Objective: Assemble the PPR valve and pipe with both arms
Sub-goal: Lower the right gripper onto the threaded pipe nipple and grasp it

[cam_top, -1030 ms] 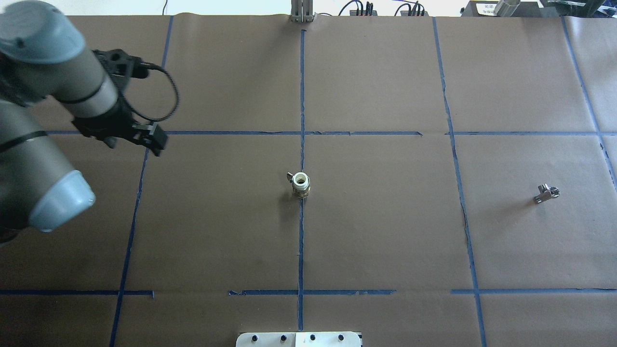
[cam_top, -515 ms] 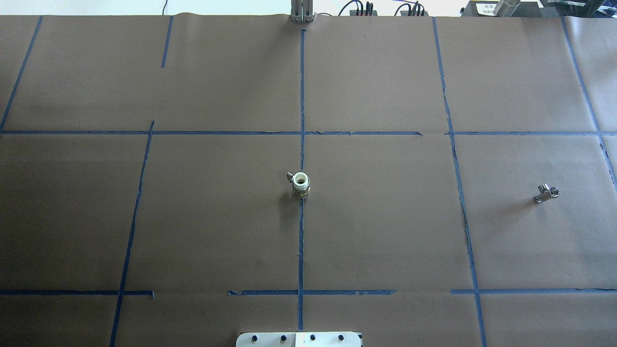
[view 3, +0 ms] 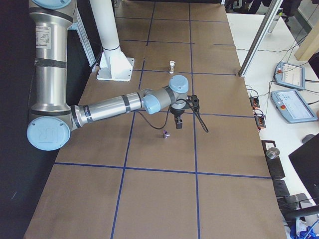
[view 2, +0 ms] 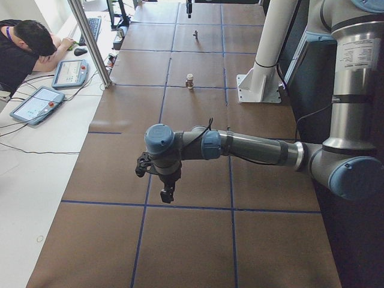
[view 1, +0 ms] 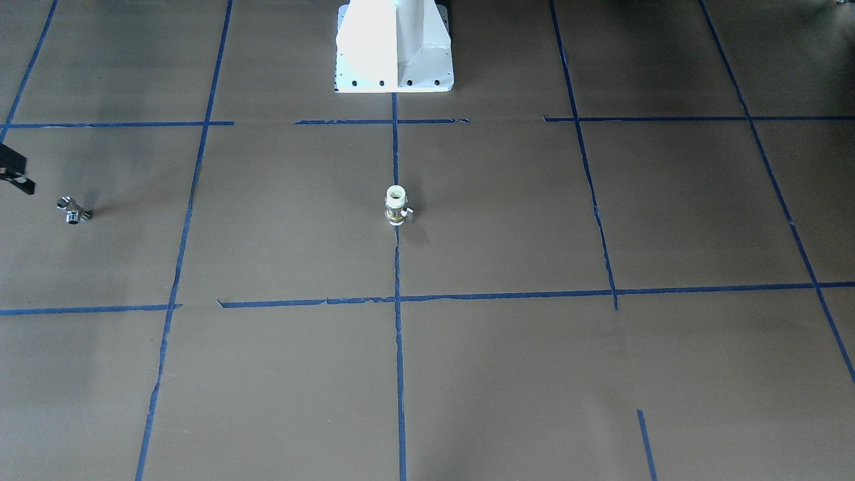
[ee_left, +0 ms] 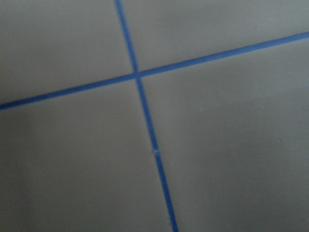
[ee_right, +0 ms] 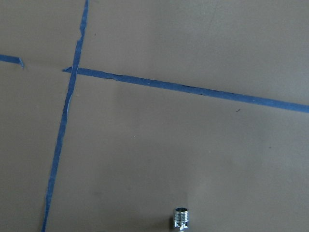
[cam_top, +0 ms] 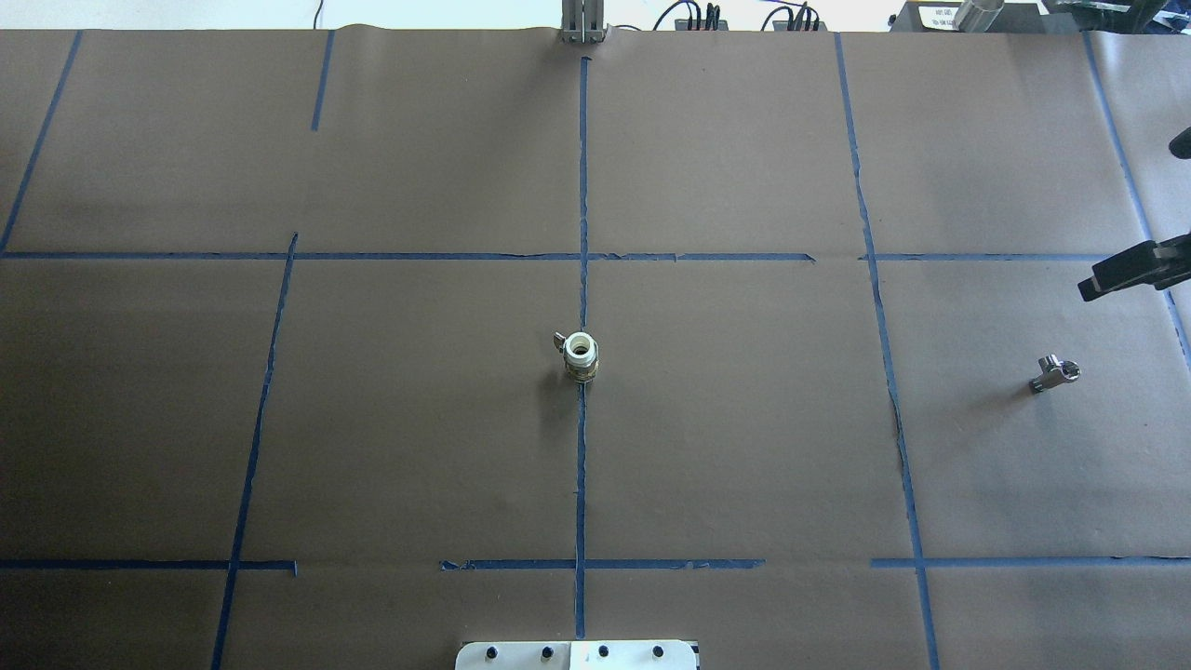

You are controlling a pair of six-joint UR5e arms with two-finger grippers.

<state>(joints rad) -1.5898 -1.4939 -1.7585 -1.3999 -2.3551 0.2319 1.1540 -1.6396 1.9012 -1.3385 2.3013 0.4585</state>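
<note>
I expect the PPR valve (view 1: 396,204) to stay upright when I lower the chrome pipe fitting onto it, because the valve stands straight on its flat lower end (view 1: 397,222).
The PPR valve (cam_top: 580,356) stands upright on the tape line at the table's middle, white end up, also in the front view (view 1: 395,207). The chrome pipe fitting (cam_top: 1055,373) lies at the right, also in the front view (view 1: 72,210) and at the bottom edge of the right wrist view (ee_right: 181,218). My right gripper (cam_top: 1130,270) pokes in at the right edge, above and just beyond the pipe, apart from it; I cannot tell if it is open. My left gripper (view 2: 167,195) hangs over bare paper far to the left, seen only in the exterior left view, state unclear.
The white pedestal base (view 1: 394,47) stands at the robot's edge of the table. Blue tape lines grid the brown paper. An operator (view 2: 24,48) sits at a side desk with teach pendants (view 2: 36,105). A metal post (view 2: 90,42) rises at the table's far edge.
The left arm, in the overhead view's left a second ago, has moved out of it. The right gripper has come in at the right edge. Valve and pipe have not moved.
</note>
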